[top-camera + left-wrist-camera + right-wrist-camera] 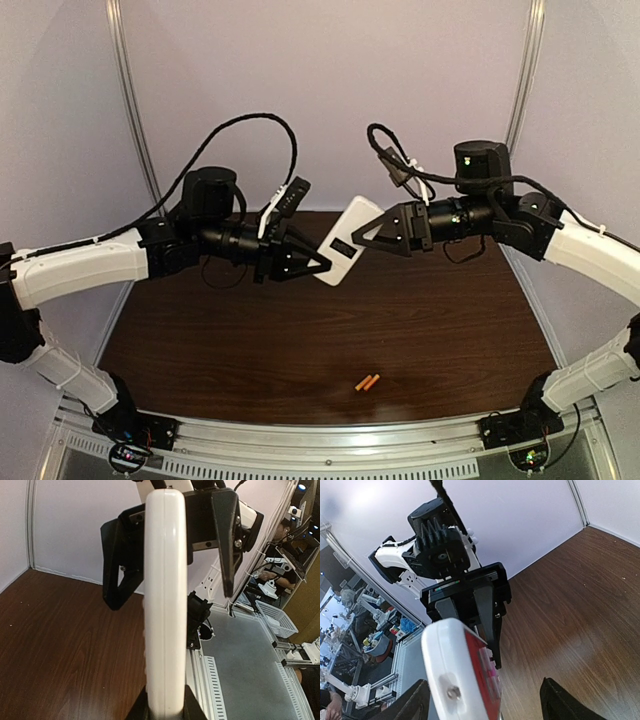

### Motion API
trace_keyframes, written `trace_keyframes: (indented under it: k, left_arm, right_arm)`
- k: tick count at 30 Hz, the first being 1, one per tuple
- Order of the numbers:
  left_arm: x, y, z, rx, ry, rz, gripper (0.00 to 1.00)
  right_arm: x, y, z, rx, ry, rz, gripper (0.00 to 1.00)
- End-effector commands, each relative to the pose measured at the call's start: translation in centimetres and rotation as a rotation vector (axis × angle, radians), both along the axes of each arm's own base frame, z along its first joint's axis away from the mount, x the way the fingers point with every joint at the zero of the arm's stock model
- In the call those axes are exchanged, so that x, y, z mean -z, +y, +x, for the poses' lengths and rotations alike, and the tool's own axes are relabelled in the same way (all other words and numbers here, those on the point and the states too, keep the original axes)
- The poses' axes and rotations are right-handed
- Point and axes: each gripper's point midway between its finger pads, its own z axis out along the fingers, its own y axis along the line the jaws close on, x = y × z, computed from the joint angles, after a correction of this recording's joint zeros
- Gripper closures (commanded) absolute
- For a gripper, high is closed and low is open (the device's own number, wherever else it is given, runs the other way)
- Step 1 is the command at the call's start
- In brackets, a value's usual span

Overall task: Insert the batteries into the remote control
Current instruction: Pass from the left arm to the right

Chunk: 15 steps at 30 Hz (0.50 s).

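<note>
The remote control is held in my left gripper by its battery cover end point(337, 266). Next, my right gripper takes the other end point(361, 208) so that my left gripper is free to open the cover.
The remote control point(345, 250) hangs in the air above the middle of the table, its white back with a dark label facing the top camera. My left gripper point(318, 266) is shut on its lower left end; the left wrist view shows the handset edge-on point(165, 605) between the pads point(187, 707). My right gripper point(362, 238) stands open around the other end, its fingers apart from both faces. The right wrist view shows the red button face point(482, 672) between the spread fingertips point(415, 702). Two orange batteries point(367, 382) lie side by side near the table's front edge.
The dark wooden table point(200, 340) is bounded by purple walls at the back and sides. A metal rail point(320, 440) carrying the arm bases runs along the near edge. Black cables loop above both wrists.
</note>
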Motion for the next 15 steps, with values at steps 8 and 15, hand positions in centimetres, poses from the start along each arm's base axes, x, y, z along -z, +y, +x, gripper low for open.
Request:
trace_keyframes:
  k: [8,15]
  left_arm:
    - [-1.1,-1.2,-0.5,0.11,0.056,-0.033,1.0]
    - [-1.1,-0.9,0.0,0.11,0.059,-0.035,1.0]
  right_arm:
    - [-0.7,1.3,-0.1,-0.047,0.014,0.021,0.54]
    - [-1.1,1.7,-0.2,-0.062,0.033,0.044,0.82]
